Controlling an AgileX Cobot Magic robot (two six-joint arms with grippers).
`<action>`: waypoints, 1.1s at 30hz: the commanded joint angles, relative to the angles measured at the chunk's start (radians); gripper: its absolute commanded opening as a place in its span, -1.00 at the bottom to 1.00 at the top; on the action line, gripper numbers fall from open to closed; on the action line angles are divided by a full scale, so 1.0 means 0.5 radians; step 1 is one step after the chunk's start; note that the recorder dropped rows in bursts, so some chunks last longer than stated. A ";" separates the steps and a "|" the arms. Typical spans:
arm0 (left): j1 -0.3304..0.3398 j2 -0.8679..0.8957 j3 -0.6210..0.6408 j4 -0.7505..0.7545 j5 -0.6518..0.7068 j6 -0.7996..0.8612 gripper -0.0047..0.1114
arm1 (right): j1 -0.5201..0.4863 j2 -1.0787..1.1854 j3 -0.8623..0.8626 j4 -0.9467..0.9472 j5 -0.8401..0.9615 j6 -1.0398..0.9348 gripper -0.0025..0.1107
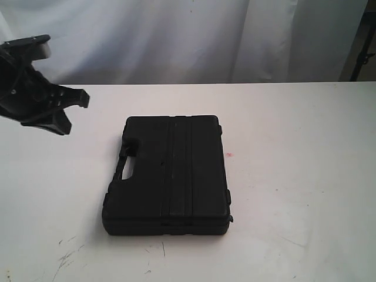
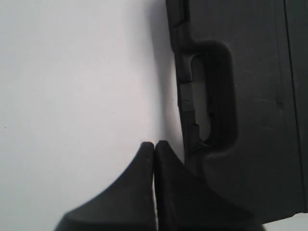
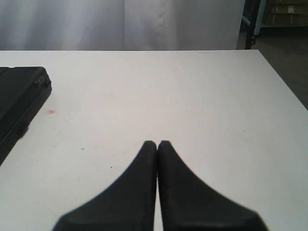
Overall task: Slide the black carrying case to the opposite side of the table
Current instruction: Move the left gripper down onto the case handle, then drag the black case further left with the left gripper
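Observation:
My gripper will pull the black carrying case [image 1: 170, 176], and the case will follow flat and shut, hardly turning, because the handle [image 1: 121, 167] sits midway along the case's side edge.
The black carrying case [image 1: 170, 173] lies flat in the middle of the white table [image 1: 294, 176], its handle cut-out [image 1: 126, 167] facing left. My left arm [image 1: 41, 100] hovers over the table's far left, apart from the case. In the left wrist view my left gripper [image 2: 154, 143] is shut and empty, just beside the case's handle edge [image 2: 211, 91]. My right gripper [image 3: 157, 142] is also shut with nothing in it, over bare table to the right of the case [image 3: 19, 101]. The exterior view does not show it.
A tiny red spot [image 1: 229, 154] marks the table just right of the case. Dark scratches [image 1: 67, 252] lie near the front left. A white curtain [image 1: 176, 35] hangs behind the table. The table's right edge [image 3: 284, 82] drops to a dark floor, with a black stand [image 3: 250, 24] beyond.

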 commanded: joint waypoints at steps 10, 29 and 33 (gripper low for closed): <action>-0.253 0.484 -0.379 0.009 0.049 -0.055 -0.82 | -0.012 -0.011 0.007 -0.020 -0.032 0.005 -0.96; -0.259 0.833 -0.405 -0.029 -0.091 -0.088 -0.13 | -0.012 -0.011 0.007 -0.020 -0.032 0.005 -0.96; -0.259 0.898 -0.405 -0.042 -0.104 -0.088 -0.13 | -0.012 -0.011 0.007 -0.020 -0.032 0.005 -0.96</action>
